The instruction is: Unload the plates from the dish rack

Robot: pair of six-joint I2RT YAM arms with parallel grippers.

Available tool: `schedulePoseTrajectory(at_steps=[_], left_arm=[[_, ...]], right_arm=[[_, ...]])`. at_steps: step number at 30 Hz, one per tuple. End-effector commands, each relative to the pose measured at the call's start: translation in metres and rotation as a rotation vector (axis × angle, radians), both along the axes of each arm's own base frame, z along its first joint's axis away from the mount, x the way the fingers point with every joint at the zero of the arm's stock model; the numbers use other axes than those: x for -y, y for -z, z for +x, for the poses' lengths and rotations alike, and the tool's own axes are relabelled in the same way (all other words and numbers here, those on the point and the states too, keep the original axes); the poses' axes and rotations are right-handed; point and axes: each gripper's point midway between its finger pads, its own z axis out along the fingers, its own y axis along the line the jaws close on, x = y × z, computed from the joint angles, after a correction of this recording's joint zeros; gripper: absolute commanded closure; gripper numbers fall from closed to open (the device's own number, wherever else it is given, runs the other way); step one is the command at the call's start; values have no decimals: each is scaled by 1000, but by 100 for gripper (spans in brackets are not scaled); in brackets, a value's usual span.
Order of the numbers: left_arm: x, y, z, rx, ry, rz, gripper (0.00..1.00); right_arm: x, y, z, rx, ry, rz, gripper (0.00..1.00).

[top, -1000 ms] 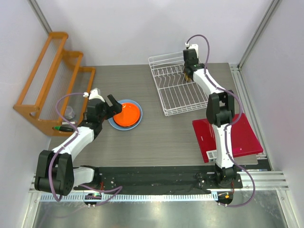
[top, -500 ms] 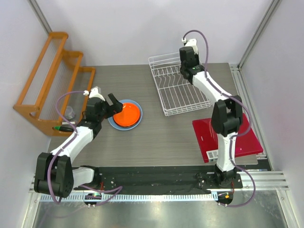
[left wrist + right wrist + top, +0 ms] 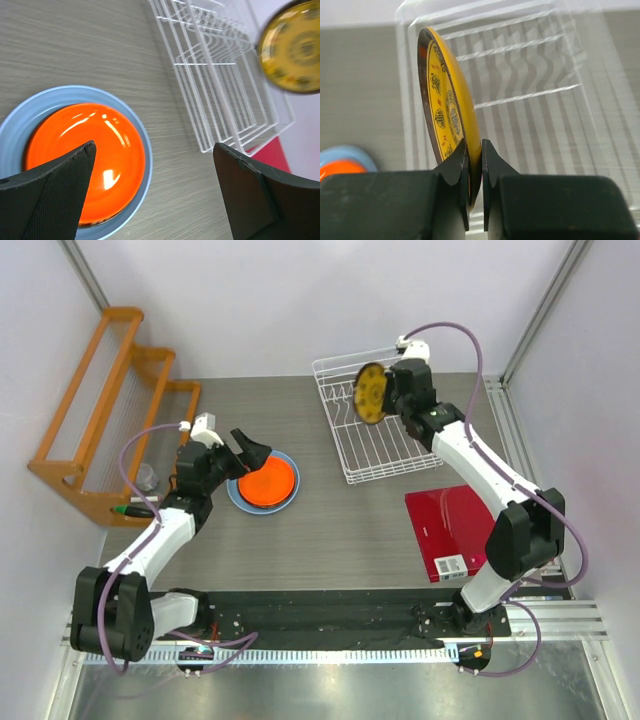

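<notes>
My right gripper is holding the patterned plate on edge [image 3: 370, 393] over the rack, so my left gripper should grab its free rim [image 3: 357, 393] and lower it onto the orange plate.
My right gripper [image 3: 389, 397] is shut on the rim of a yellow-brown patterned plate [image 3: 371, 393], holding it on edge above the far end of the white wire dish rack [image 3: 385, 450]. In the right wrist view the plate [image 3: 447, 105] rises from between my fingers [image 3: 474, 156] over the rack [image 3: 535, 95]. An orange plate [image 3: 268, 480] lies stacked on a light blue plate [image 3: 236, 497] on the table left of the rack. My left gripper [image 3: 247, 454] hovers open over their left side; its wrist view shows the orange plate [image 3: 85, 160], the blue rim [image 3: 20, 117] and the rack [image 3: 220, 75].
An orange wooden stepped shelf [image 3: 110, 410] stands at the far left. A flat red book [image 3: 470, 530] lies on the table near the right arm's base. White walls enclose the table on three sides.
My right gripper has lifted the yellow-brown plate up out of the rack and swung it left, the arm bending with its elbow moving out to the right. My left gripper has tilted up slightly over the stacked plates.
</notes>
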Motion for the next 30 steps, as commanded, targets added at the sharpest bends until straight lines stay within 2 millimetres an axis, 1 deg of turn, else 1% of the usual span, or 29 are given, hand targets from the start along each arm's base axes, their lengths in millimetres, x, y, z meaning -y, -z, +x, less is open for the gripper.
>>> schedulePoseTrajectory(at_steps=[1, 4, 5, 7, 9, 10, 12, 14, 16, 22, 25, 26, 28, 29, 30], left_arm=[[22, -26, 5, 80, 97, -113, 1], [29, -29, 5, 97, 124, -150, 1], [30, -28, 6, 94, 129, -158, 0], [33, -28, 6, 94, 139, -177, 1], [35, -21, 7, 83, 149, -185, 0], [36, -23, 7, 92, 154, -192, 1], [38, -18, 8, 80, 159, -199, 0], [39, -17, 8, 79, 161, -206, 1], [40, -15, 9, 80, 163, -212, 1], [43, -20, 14, 90, 172, -232, 4], [46, -22, 16, 93, 184, -239, 16], [46, -21, 16, 90, 182, -239, 26], [46, -19, 16, 90, 183, -236, 42], [45, -15, 15, 82, 179, -233, 54], [45, -15, 15, 82, 178, -233, 60]], right_arm=[[-82, 11, -33, -76, -304, 298, 99], [-107, 20, -46, -106, -390, 398, 99], [-117, 21, -51, -118, -409, 438, 99], [-128, 28, -55, -131, -446, 485, 99], [-142, 27, -62, -139, -498, 558, 99], [-146, 28, -64, -146, -509, 579, 99], [-157, 27, -71, -156, -545, 622, 99], [-163, 30, -75, -172, -564, 642, 99], [-174, 27, -80, -177, -593, 673, 99], [-196, 27, -95, -201, -654, 750, 99], [-203, 31, -99, -212, -673, 759, 99], [-204, 33, -101, -220, -676, 766, 99], [-206, 32, -103, -224, -689, 779, 99], [-206, 34, -103, -230, -691, 784, 99], [-208, 34, -105, -232, -699, 790, 99]])
